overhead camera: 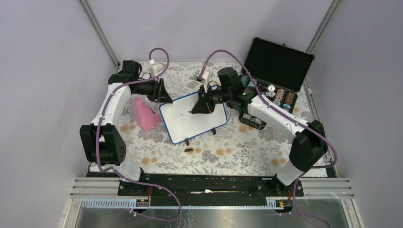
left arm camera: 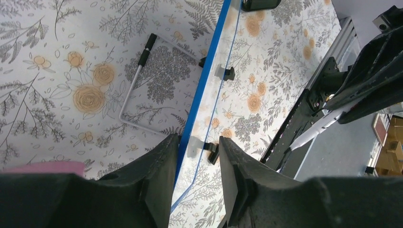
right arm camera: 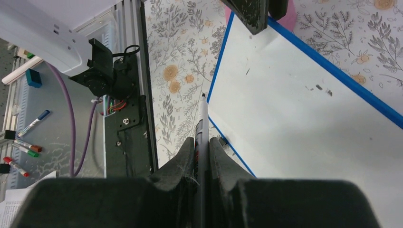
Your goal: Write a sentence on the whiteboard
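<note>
I should clamp the board's corner (overhead camera: 163, 104) with my left gripper before my right gripper writes, because the whiteboard's blue edge (left arm camera: 188, 132) sits loose in my left gripper's open fingers.
The whiteboard (overhead camera: 195, 126) stands at mid-table, white with a thin blue frame. It also shows in the right wrist view (right arm camera: 304, 128), and its blue edge (left arm camera: 199, 90) shows in the left wrist view. No lettering shows on it, only a few small dark specks (right arm camera: 323, 89). My right gripper (overhead camera: 198, 108) (right arm camera: 202, 141) is shut on a marker (right arm camera: 203, 118) over the board's left part, tip pointing down-left. My left gripper (overhead camera: 160, 96) (left arm camera: 198, 140) is open. Its fingers (right arm camera: 249, 16) straddle the board's far-left corner, with a gap beside the right finger.
A pink wedge (overhead camera: 145, 115) lies left of the board. A small dark cap (overhead camera: 188, 150) lies in front of it. An open black case (overhead camera: 280, 59) with poker chips stands at the back right. A wire stand (left arm camera: 138, 80) rests behind the board. Spare markers (right arm camera: 28, 126) lie beyond the rail.
</note>
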Motion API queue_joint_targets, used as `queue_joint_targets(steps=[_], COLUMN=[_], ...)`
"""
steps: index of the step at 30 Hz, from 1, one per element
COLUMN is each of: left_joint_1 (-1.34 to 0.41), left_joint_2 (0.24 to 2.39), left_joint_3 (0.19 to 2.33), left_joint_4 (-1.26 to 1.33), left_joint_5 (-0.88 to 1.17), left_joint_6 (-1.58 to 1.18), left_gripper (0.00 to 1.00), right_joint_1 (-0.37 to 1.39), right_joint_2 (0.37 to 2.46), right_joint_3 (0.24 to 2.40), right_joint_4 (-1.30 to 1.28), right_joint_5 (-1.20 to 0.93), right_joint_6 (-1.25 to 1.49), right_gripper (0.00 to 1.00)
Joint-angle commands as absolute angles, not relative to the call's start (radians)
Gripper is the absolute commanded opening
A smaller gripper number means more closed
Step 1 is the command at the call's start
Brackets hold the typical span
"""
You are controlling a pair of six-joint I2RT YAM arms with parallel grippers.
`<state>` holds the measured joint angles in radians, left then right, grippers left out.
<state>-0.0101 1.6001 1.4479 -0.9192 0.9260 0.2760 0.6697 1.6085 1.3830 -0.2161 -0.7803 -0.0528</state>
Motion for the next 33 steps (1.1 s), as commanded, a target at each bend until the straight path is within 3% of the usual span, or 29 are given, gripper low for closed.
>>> queue_joint_targets(steps=[1, 8, 15, 24, 28, 31, 33], left_joint_1=[-0.002, 0.031, 0.037, 0.037, 0.041, 0.049, 0.056], left_joint_2=[1.573, 1.579, 1.587, 1.598, 1.599, 1.597, 1.591], left_joint_3=[1.438, 1.424, 1.425, 1.430, 1.428, 1.433, 1.436], left_joint_4=[-0.903, -0.903, -0.903, -0.902, -0.904, -0.921, -0.928], left_joint_5=[0.911, 0.931, 0.939, 0.942, 0.956, 0.982, 0.981], left_joint_6=[0.271, 0.270, 0.270, 0.272, 0.277, 0.295, 0.301], left_gripper=[0.40, 0.35, 0.14, 0.00, 0.00, 0.28, 0.38], right_joint_1=[0.719, 0.767, 0.786, 0.792, 0.793, 0.793, 0.793], right_joint_2=[1.656, 1.714, 1.784, 1.810, 1.784, 1.770, 1.762], right_joint_3=[1.453, 1.488, 1.560, 1.585, 1.567, 1.538, 1.513], right_joint_4=[-0.126, -0.082, -0.079, -0.115, -0.132, -0.108, -0.078], right_joint_5=[-0.725, -0.676, -0.658, -0.611, -0.608, -0.599, -0.609], right_joint_6=[-0.008, 0.044, 0.090, 0.055, 0.018, 0.009, 0.010], right_gripper=[0.00, 0.00, 0.00, 0.00, 0.00, 0.00, 0.00])
